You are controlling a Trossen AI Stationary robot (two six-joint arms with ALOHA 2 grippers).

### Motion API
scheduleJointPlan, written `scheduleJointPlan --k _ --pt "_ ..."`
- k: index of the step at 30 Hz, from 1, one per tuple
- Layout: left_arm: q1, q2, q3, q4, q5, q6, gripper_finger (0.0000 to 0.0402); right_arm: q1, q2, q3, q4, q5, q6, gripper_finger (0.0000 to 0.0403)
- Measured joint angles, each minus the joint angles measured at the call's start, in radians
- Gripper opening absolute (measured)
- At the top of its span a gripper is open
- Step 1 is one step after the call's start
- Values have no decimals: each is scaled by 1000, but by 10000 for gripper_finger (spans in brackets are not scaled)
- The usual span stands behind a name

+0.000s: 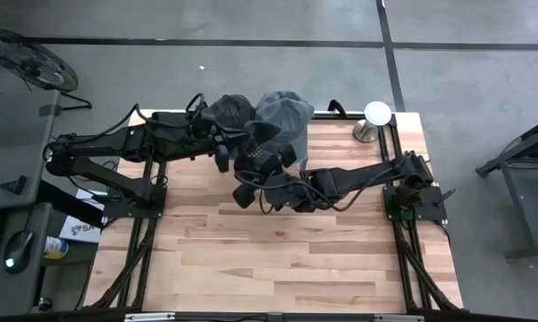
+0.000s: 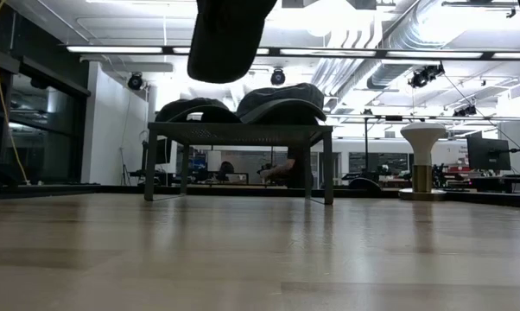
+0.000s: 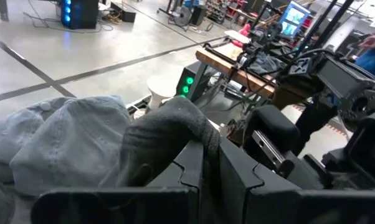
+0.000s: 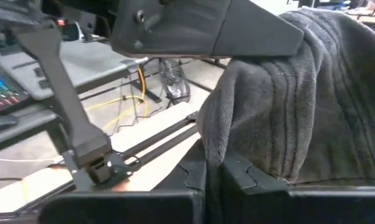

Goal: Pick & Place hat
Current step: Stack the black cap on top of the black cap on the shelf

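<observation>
My right gripper should hold the hat's edge (image 4: 220, 140) while my left gripper opens and regrips the hat, as the dark grey hat (image 3: 169, 127) folds over my left fingertips.
A dark grey hat (image 3: 169, 127) hangs in the air between my two grippers, high above the table (image 2: 225, 34). My left gripper (image 3: 211, 162) reaches in from the table's left and is shut on it. My right gripper (image 4: 213, 171) comes from the right and is shut on the same hat (image 4: 281, 99). In the high view both grippers meet near the table's far middle (image 1: 251, 161). Behind them, a dark hat (image 1: 229, 112) and a blue-grey hat (image 1: 287, 112) rest crown up on a low dark rack (image 2: 238, 131). My left gripper pinches a fold of the hat's dark cloth (image 3: 190, 127) between its two shut fingers, coming roughly level from the table's left. The hat is lifted clear of the table and drapes over the fingertips. My right gripper pinches the hat's lower edge (image 4: 228, 152) between its two shut fingers, coming roughly level from the table's right. The cloth rises slack above the fingers toward the left gripper (image 4: 200, 25). The hat is clear of the table.
A white mushroom-shaped stand (image 1: 376, 114) rises at the table's far right corner (image 2: 422, 160). The rack with hats takes up the far middle. The wooden tabletop (image 1: 278, 259) spreads out toward the near edge. A person's blue sleeve (image 3: 374, 53) shows in the room beyond.
</observation>
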Motion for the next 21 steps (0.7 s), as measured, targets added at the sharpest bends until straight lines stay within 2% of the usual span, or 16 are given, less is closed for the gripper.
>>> scheduleJointPlan --k 3,6,11,16,19,21 --pt "0 -1 0 0 15 0 34 2 -12 0 -12 -28 1 4" --pt "0 -1 0 0 30 14 73 4 -23 0 -21 -58 1 3" --pt "0 -11 0 -3 58 190 135 8 -43 0 -59 -135 28 2" --pt "0 -69 1 2 136 389 183 8 -73 0 -117 -291 68 1" --pt "0 -119 2 -3 200 478 198 8 -94 0 -132 -391 75 1" --pt "0 -157 2 -11 274 504 200 8 -110 0 -136 -495 66 1"
